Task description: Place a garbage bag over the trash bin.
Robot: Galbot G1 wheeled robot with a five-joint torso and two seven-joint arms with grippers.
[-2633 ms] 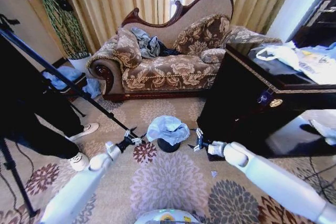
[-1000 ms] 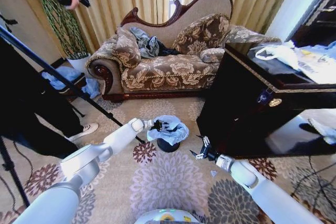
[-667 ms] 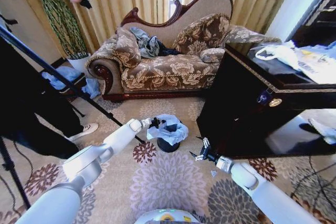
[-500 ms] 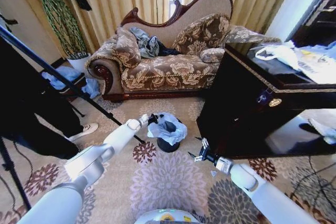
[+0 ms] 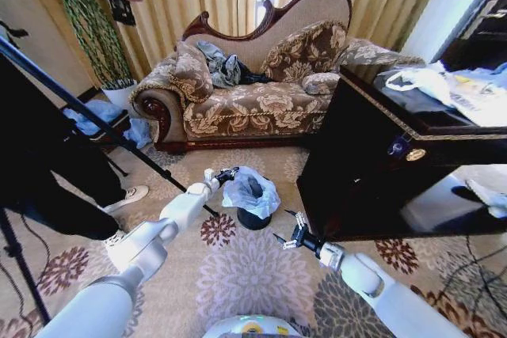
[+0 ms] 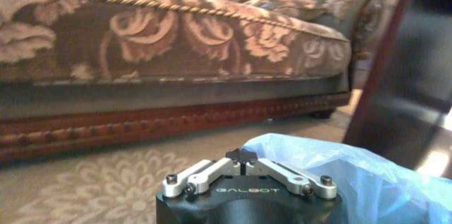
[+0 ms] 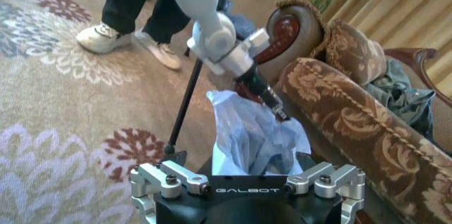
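Note:
The garbage bag's loose edge (image 5: pixel 269 205) is flaring out in crumples around the trash bin, so I expect the garbage bag will fold limply over the bin's rim when I pull it down.
The pale blue garbage bag (image 5: pixel 250 192) is draped loosely over the small black trash bin (image 5: pixel 253 219) on the carpet in front of the sofa. My left gripper (image 5: pixel 227 172) is at the bag's upper left edge, shut, with a fold of the bag (image 6: pixel 339 173) at its fingertips (image 6: pixel 242 156). My right gripper (image 5: pixel 290 232) hovers low to the right of the bin, open and holding nothing. In the right wrist view the bag (image 7: pixel 247 134) rises just beyond that gripper (image 7: pixel 244 175), and the left gripper (image 7: pixel 274 106) touches the bag's far side.
A patterned sofa (image 5: pixel 245 100) stands behind the bin. A dark glossy cabinet (image 5: pixel 372 156) is close on the right, with white bags (image 5: pixel 444 85) on top. A tripod leg (image 5: pixel 119 144) crosses the left side, by a person's shoes (image 5: pixel 131 195).
My left gripper drew back from the bag's mouth to its left edge, and the bag rose taller and narrower. My right gripper drifted slightly higher and to the front left.

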